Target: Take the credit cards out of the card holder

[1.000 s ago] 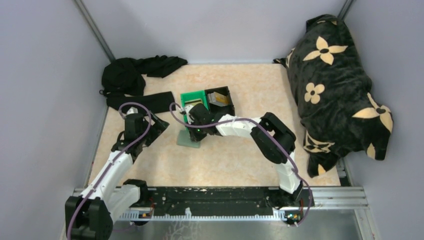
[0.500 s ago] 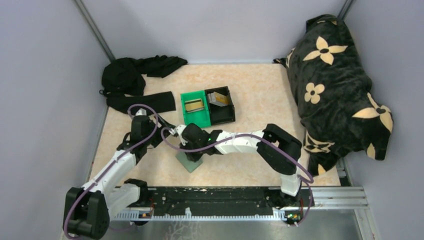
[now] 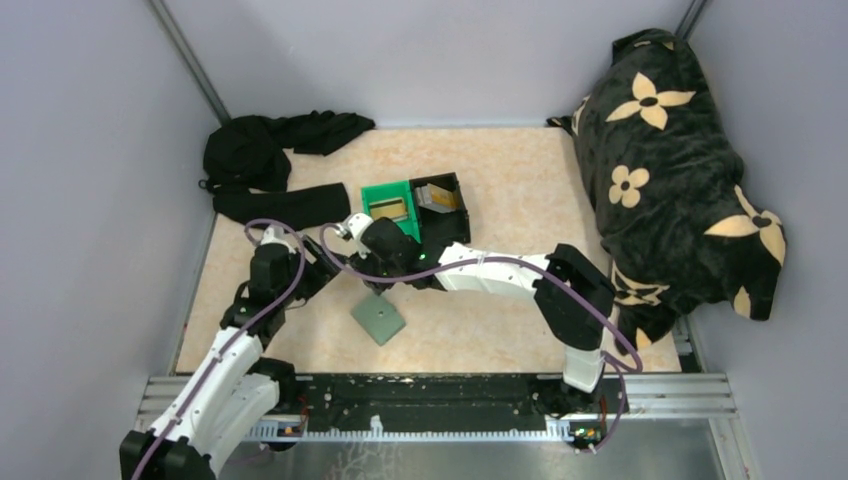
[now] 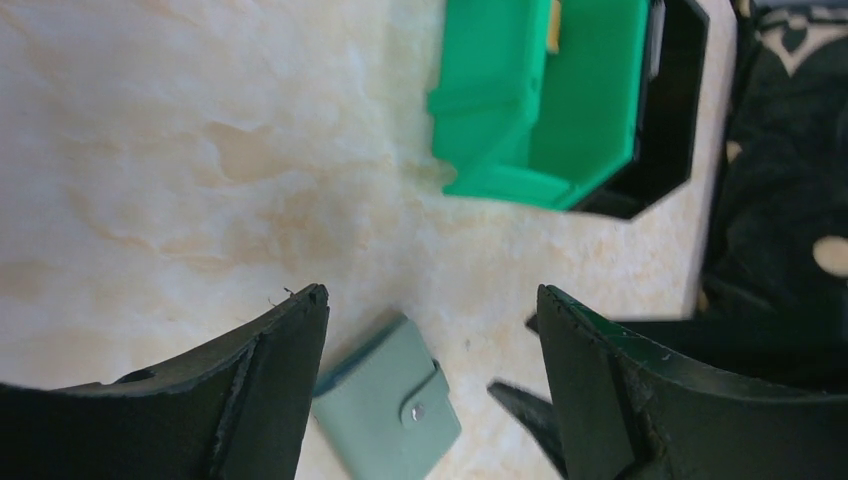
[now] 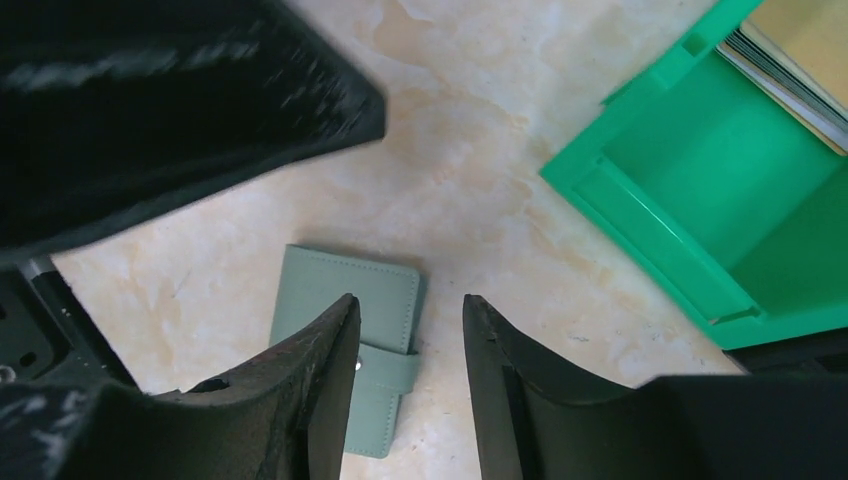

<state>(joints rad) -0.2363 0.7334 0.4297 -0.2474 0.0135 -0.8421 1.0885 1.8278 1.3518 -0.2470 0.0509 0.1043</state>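
Observation:
My left gripper should press the side of the card holder opposite the strap while my right gripper works the strap, because the card holder lies free, its snap strap fastened.
The card holder is a grey-green wallet lying flat on the table, folded, its snap strap fastened. My right gripper hangs open just above and behind it, with nothing between the fingers. My left gripper stands open to the wallet's left, also holding nothing. A tan layered paper item lies in the green bin. Pale grey cards lean in the black bin.
The green bin and the black bin stand side by side behind the grippers. Black clothes lie at the back left. A big black flowered cushion fills the right side.
My right gripper has opened and let go of the card holder, which now lies nearer the front edge. The gripper has lifted back toward the bins. The left arm shifted slightly.

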